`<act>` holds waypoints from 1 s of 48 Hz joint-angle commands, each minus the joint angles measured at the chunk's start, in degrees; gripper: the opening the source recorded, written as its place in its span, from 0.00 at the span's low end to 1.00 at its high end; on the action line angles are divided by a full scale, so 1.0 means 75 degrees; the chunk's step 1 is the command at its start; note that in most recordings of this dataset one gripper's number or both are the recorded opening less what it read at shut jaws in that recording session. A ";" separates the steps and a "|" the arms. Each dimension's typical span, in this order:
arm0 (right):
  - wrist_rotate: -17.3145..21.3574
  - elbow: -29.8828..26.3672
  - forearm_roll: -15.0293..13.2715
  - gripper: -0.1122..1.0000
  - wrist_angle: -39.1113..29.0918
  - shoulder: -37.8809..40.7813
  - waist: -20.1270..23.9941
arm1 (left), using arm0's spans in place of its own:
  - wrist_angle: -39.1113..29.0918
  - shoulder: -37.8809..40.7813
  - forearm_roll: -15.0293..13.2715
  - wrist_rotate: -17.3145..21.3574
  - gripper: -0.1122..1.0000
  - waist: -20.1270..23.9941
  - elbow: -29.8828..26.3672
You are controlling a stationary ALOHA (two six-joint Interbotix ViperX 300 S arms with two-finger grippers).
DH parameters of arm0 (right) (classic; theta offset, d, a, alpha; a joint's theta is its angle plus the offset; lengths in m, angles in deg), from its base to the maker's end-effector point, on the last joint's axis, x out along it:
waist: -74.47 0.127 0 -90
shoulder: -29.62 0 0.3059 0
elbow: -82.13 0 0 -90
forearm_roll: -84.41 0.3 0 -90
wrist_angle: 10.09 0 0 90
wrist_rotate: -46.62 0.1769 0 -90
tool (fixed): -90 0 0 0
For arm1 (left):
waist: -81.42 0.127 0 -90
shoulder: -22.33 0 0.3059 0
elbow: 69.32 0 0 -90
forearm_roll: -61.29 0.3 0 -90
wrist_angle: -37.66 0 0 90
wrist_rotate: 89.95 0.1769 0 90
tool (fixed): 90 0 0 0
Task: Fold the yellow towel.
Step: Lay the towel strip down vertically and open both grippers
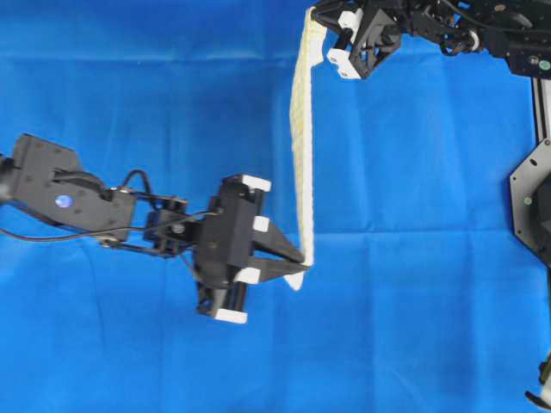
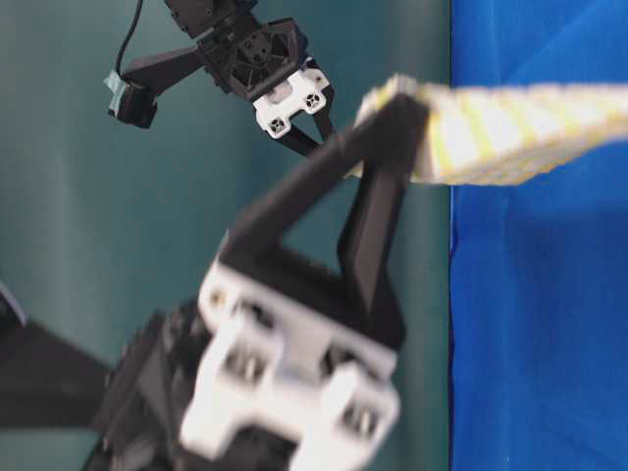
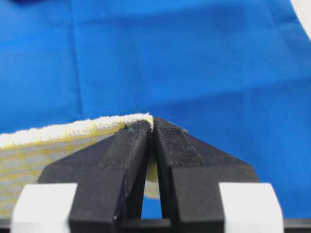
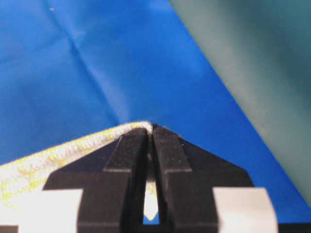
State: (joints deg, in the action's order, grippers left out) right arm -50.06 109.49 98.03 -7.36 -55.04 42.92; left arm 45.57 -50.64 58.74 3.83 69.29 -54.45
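My left gripper and my right gripper should move down next and lay the yellow towel (image 1: 302,138) down flat before folding, because it hangs edge-on above the blue cloth (image 1: 258,138).
The yellow towel (image 1: 302,146) hangs stretched edge-on between my two grippers, lifted above the blue cloth. My left gripper (image 1: 301,259) is shut on its near corner, seen in the left wrist view (image 3: 151,124) with the towel (image 3: 58,141) running off to the left. My right gripper (image 1: 320,21) is shut on the far corner at the top of the overhead view. In the right wrist view it (image 4: 149,127) pinches the towel (image 4: 53,160), which trails left. The table-level view shows the towel (image 2: 510,132) pulled out to the right from the left gripper (image 2: 397,108).
The large blue cloth (image 1: 413,301) covers the table under both arms. Its far edge meets bare grey-green table (image 4: 262,58) beside the right gripper. The right arm's base and a rail (image 1: 538,198) stand at the right edge.
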 commanded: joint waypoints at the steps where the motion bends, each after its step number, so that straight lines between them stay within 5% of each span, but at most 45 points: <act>1: -0.0012 -0.0234 -0.0012 0.12 0.0117 -0.0059 -0.0516 | 0.0012 0.0012 0.0023 0.0117 0.12 -0.0352 -0.0527; 19: -0.0012 0.0105 -0.0023 0.12 0.0117 -0.0363 -0.0762 | 0.0141 0.0551 0.0023 0.0164 0.12 -0.0316 -0.1230; 34: 0.0035 0.0680 -0.0023 0.12 0.0012 -0.0855 -0.0973 | 0.0656 0.1641 0.0035 0.0691 0.12 -0.0023 -0.2203; 48: 0.0035 0.0328 -0.0035 0.12 -0.0129 -0.0211 -0.0844 | 0.1547 0.1887 -0.0012 0.0551 0.12 0.0035 -0.1383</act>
State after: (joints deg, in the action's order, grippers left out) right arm -49.97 114.85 97.77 -8.86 -57.59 38.61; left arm 54.63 -35.08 58.56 8.32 71.67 -65.87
